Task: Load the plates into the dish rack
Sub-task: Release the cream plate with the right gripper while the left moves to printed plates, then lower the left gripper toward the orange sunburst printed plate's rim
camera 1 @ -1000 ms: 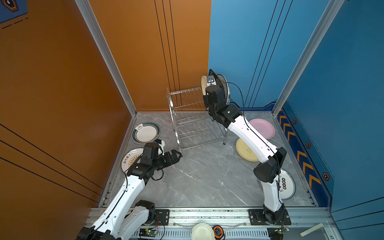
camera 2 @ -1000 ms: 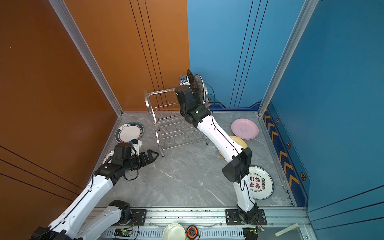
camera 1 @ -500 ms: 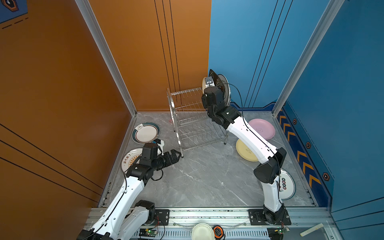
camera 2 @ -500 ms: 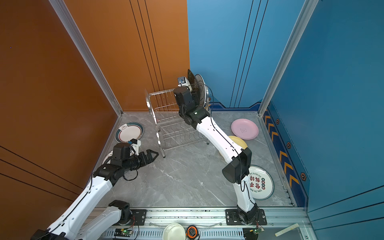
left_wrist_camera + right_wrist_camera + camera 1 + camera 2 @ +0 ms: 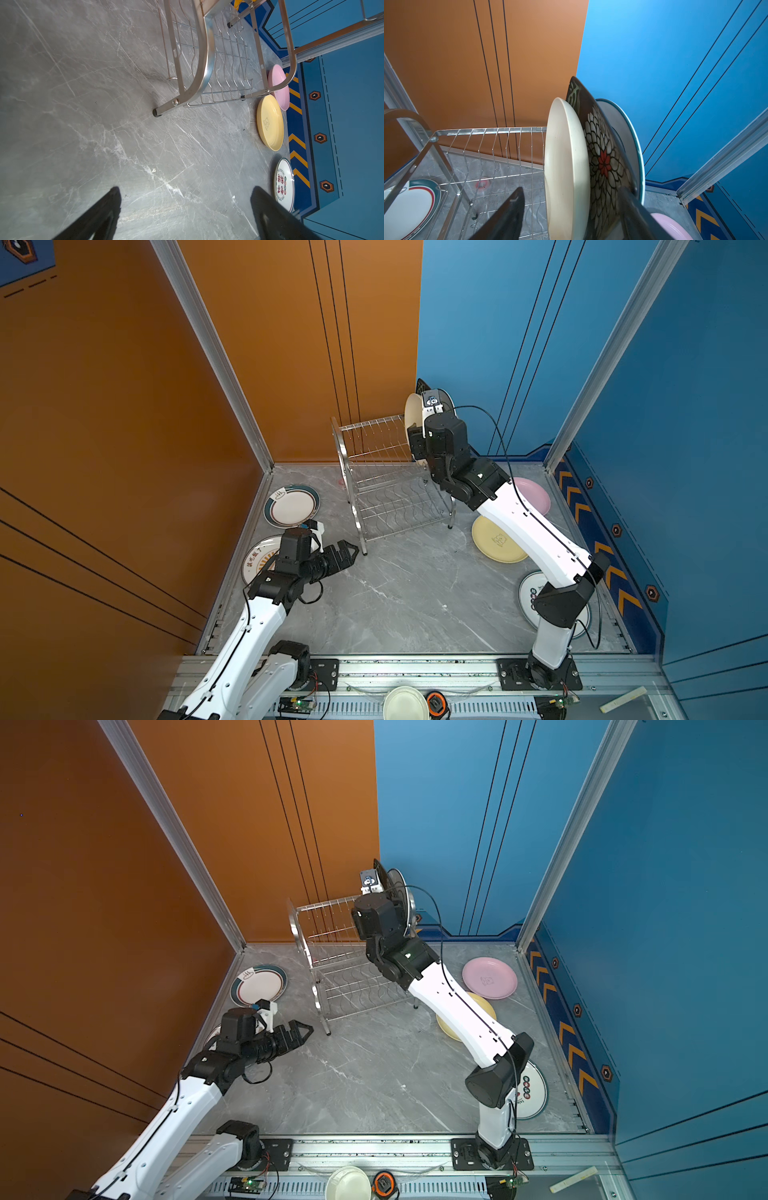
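The orange-sunburst plate [image 5: 257,559] is close to the orange wall, so the robot's left gripper should reach the plate's side and slide the plate onto the open floor [image 5: 329,604] before lifting it.
The steel dish rack [image 5: 386,489] stands at the back of the floor. Three plates stand upright at the right end of its upper tier: cream [image 5: 564,166], black floral [image 5: 604,162] and teal-rimmed white [image 5: 627,128]. My right gripper [image 5: 571,191] is open, with one finger clear of the cream plate and the other beside the black one. Flat on the floor lie the green-rimmed [image 5: 293,506], orange-sunburst [image 5: 259,560], pink [image 5: 536,493], pale yellow [image 5: 494,541] and red-lettered [image 5: 283,185] plates. My left gripper [image 5: 351,551] hangs open and empty by the rack's front left foot.
Orange walls close the left and back left, blue walls the back right and right. My right arm passes over the yellow and red-lettered plates. A small white round dish [image 5: 405,701] and an orange and black object [image 5: 436,703] sit on the front rail.
My right gripper has opened and let go of the cream plate, which now stands in the rack's upper tier. The left arm has moved slightly to the left.
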You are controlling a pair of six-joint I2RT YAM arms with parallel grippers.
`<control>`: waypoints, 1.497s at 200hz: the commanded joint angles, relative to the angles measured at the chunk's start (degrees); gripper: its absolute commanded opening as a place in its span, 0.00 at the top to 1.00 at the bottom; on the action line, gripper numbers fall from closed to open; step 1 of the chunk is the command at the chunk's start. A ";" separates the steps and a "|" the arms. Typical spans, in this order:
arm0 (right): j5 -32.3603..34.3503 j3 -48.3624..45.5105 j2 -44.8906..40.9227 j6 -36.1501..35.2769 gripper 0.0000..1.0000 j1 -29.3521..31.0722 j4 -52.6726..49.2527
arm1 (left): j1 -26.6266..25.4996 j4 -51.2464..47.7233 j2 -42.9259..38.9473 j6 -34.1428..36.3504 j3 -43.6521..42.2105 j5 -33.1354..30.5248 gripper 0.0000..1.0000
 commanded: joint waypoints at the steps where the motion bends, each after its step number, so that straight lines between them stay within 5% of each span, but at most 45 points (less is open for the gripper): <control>1: -0.03 -3.28 -4.21 2.28 0.28 1.21 -1.33 | 1.45 -3.23 -0.89 2.14 0.93 -1.75 0.02; 56: -1.28 -12.58 -13.44 7.15 0.28 3.81 -4.88 | 8.95 -11.09 1.05 6.00 5.27 -9.31 0.00; 84: -3.72 -19.57 -18.91 13.02 0.27 3.94 -8.90 | 12.50 -12.57 3.59 8.20 8.54 -14.67 0.08; 182: -16.71 -46.78 -36.38 27.77 0.18 -1.15 -13.32 | 26.10 -11.06 25.16 21.96 20.33 -20.25 0.19; 299: -24.77 -50.58 -36.27 28.90 0.16 -7.17 -13.12 | 33.87 -1.08 50.17 20.86 35.95 -26.84 0.35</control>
